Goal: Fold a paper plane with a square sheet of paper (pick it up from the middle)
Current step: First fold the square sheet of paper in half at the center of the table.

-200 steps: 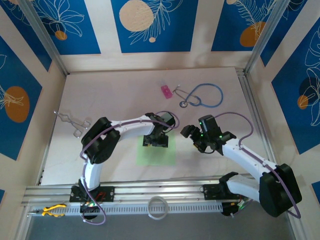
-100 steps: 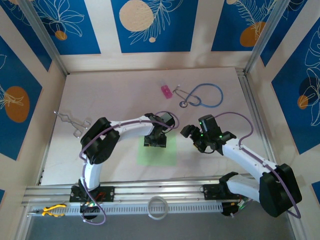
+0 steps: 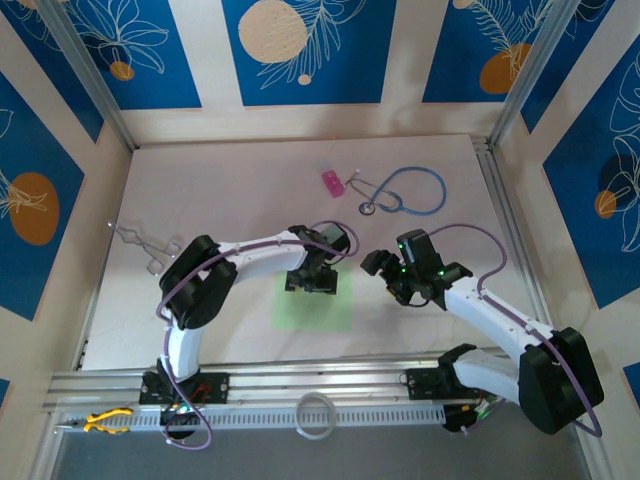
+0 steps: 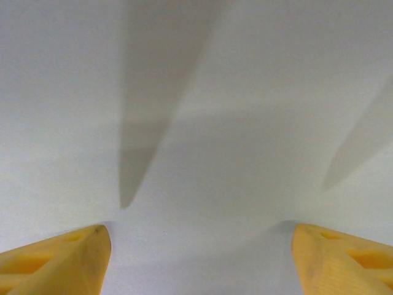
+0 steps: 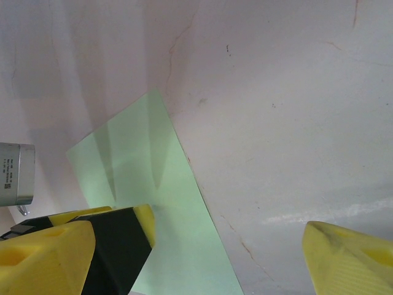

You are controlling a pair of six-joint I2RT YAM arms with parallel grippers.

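Note:
Next, my left gripper pinches the sheet (image 4: 199, 255) into a raised fold between its wide fingers before lifting it, since the sheet lies flat (image 3: 312, 312) under those fingers.
The square sheet of paper (image 3: 313, 308), pale green, lies flat on the table in front of the two arm bases. My left gripper (image 3: 314, 281) points down over the sheet's middle, jaws wide apart. In the left wrist view the left gripper (image 4: 199, 230) is open over a pale blurred surface. My right gripper (image 3: 384, 272) hangs just right of the sheet, open and empty. The right wrist view has the sheet (image 5: 153, 184) to the left of the right gripper (image 5: 199, 230). A black-and-yellow left finger (image 5: 132, 236) hides part of it. The paper plane is out of view.
A small pink block (image 3: 332, 182) and a blue stethoscope (image 3: 405, 192) lie at the back of the table. Metal tongs (image 3: 148, 246) lie at the left. A white ring (image 3: 316, 415) and yellow pliers (image 3: 105, 422) rest on the front rail.
The left gripper's jaws narrowed a little over the sheet's middle and then widened again. The sheet and the right arm have stayed where they were.

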